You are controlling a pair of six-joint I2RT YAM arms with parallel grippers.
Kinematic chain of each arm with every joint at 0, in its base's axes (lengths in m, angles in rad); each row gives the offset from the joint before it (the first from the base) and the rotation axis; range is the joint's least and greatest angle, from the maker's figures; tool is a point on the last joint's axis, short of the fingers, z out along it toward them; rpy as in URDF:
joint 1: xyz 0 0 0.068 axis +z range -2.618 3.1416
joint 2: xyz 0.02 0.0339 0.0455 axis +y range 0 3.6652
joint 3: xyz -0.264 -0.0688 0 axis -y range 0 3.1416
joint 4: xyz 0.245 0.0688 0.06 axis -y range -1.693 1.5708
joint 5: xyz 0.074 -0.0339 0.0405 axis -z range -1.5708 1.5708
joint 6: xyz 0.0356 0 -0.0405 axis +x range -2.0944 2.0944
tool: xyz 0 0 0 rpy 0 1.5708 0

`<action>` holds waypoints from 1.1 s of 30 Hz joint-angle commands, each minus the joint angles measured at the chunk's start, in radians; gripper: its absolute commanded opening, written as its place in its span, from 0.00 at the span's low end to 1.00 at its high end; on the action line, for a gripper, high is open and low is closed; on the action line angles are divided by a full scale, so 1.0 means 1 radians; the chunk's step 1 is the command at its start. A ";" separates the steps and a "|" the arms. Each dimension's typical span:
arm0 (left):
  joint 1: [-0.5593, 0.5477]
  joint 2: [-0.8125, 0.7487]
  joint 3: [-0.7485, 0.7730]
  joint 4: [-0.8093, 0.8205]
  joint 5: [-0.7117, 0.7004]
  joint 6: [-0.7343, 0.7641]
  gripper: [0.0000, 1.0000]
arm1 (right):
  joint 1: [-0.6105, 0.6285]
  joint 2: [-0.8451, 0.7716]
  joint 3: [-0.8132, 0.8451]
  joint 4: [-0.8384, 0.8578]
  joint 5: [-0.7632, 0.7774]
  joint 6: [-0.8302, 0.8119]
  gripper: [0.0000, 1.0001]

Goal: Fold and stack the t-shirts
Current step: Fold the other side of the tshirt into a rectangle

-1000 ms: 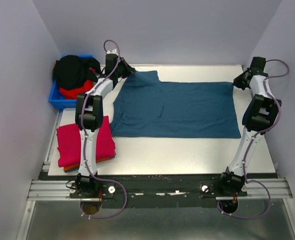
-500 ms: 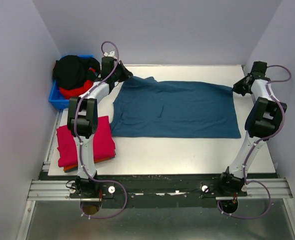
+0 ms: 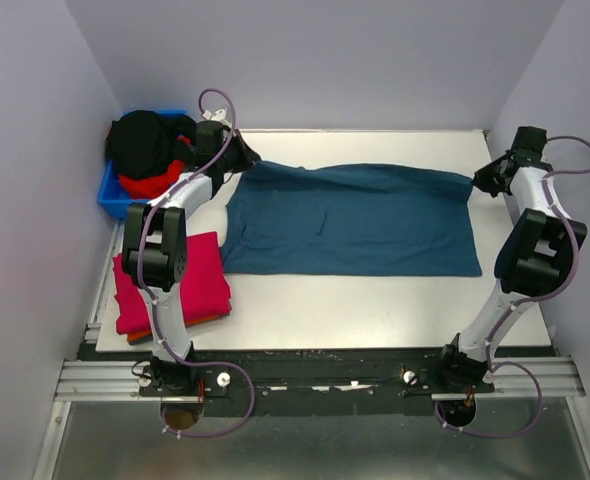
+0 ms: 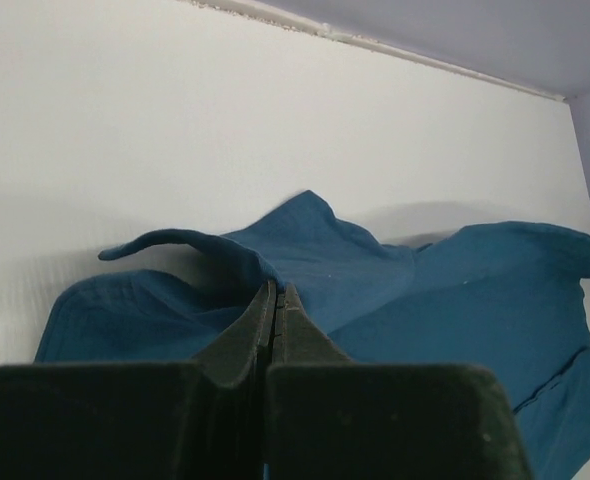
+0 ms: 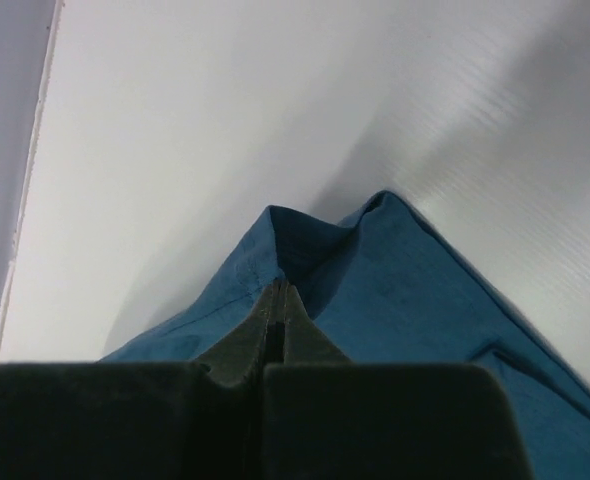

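I should keep pulling the held corner (image 3: 462, 181) closer with my right gripper until it lies flat and then let go, because the teal-blue t-shirt's far edge (image 3: 365, 167) is stretched smoothly between both grippers.
A large teal-blue t-shirt (image 3: 350, 220) lies spread across the white table (image 3: 375, 300). My left gripper (image 3: 250, 160) is shut on its far left corner, and in the left wrist view (image 4: 277, 290) the cloth (image 4: 375, 280) bunches up around the closed tips. At the far right corner my right gripper (image 3: 478, 178) is shut on the shirt's edge; the right wrist view (image 5: 278, 290) shows the fabric (image 5: 415, 300) peaked up at the tips. A folded crimson-pink t-shirt (image 3: 170, 285) lies on an orange one (image 3: 210, 318) at the near left.
A bright-blue bin (image 3: 115, 195) at the far left holds black (image 3: 145, 145) and red (image 3: 150, 183) shirts in a heap. Grey walls close in on both sides and at the back. The arm bases stand on a rail (image 3: 315, 380) at the near edge.
Both grippers have moved outward and back toward the bases with the teal shirt's far corners, drawing its far edge straighter but still slack. The left sleeve flap that stuck up has flattened.
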 commanded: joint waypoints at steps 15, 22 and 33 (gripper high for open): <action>-0.044 -0.225 -0.201 0.004 -0.097 0.090 0.00 | -0.075 -0.146 -0.192 0.032 0.040 0.052 0.01; -0.047 -0.272 -0.267 -0.010 -0.127 0.105 0.00 | -0.078 -0.172 -0.224 0.036 0.048 0.053 0.01; -0.058 -0.294 -0.408 0.010 -0.135 0.058 0.00 | -0.080 -0.192 -0.308 0.046 0.082 0.108 0.01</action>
